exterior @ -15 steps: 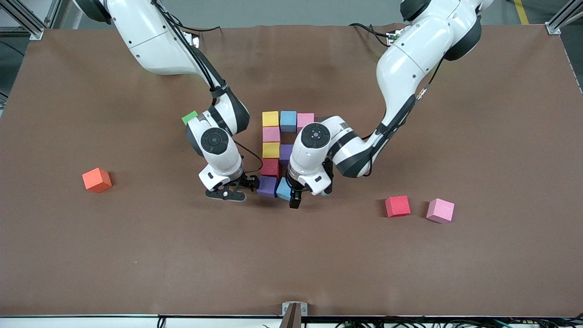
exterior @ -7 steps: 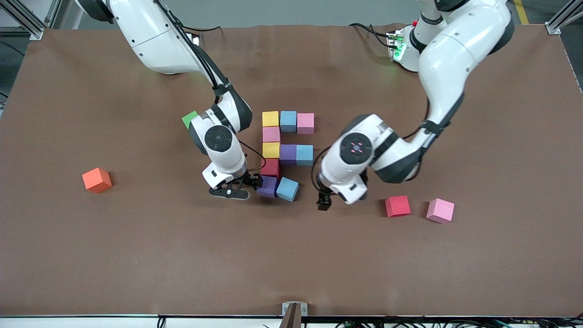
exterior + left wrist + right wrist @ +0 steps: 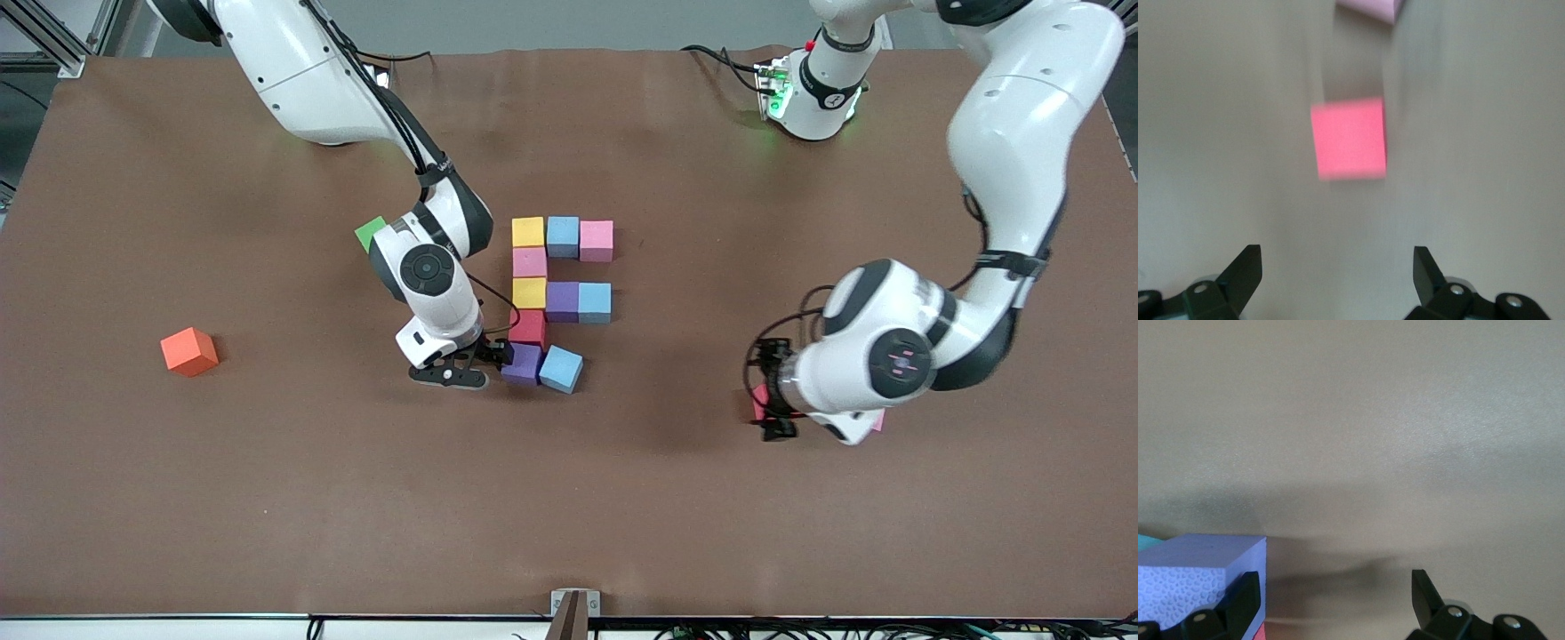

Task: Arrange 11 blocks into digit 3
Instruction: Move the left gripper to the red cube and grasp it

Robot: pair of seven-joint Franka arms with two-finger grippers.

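Observation:
The red block (image 3: 1349, 139) sits off my left gripper's open fingers, so my left gripper should move sideways toward the pink block (image 3: 1375, 8) and then come down around the red block.
Ten blocks form the digit 3 figure at mid-table: a bar of yellow (image 3: 527, 232), light blue (image 3: 562, 236) and pink (image 3: 596, 240), then a pink link (image 3: 529, 262), a yellow-purple-blue middle bar (image 3: 562, 300) and a red link (image 3: 528, 327). Nearest the camera lie a purple block (image 3: 523, 363) and a skewed light blue block (image 3: 561, 368). My right gripper (image 3: 469, 364) is open, low beside that purple block (image 3: 1201, 567), one finger against it. My left gripper (image 3: 772, 391) hangs open over a loose red block (image 3: 1349, 138), with a loose pink block (image 3: 1368, 8) beside it.
An orange cube (image 3: 188, 351) lies alone toward the right arm's end of the table. A green cube (image 3: 369, 233) peeks out from under the right arm's wrist. The brown table cover (image 3: 569, 498) is bare nearer the camera.
The left arm swung away from the figure toward its own end of the table, ending over the loose red block. The skewed light blue block stayed put. The right gripper barely moved.

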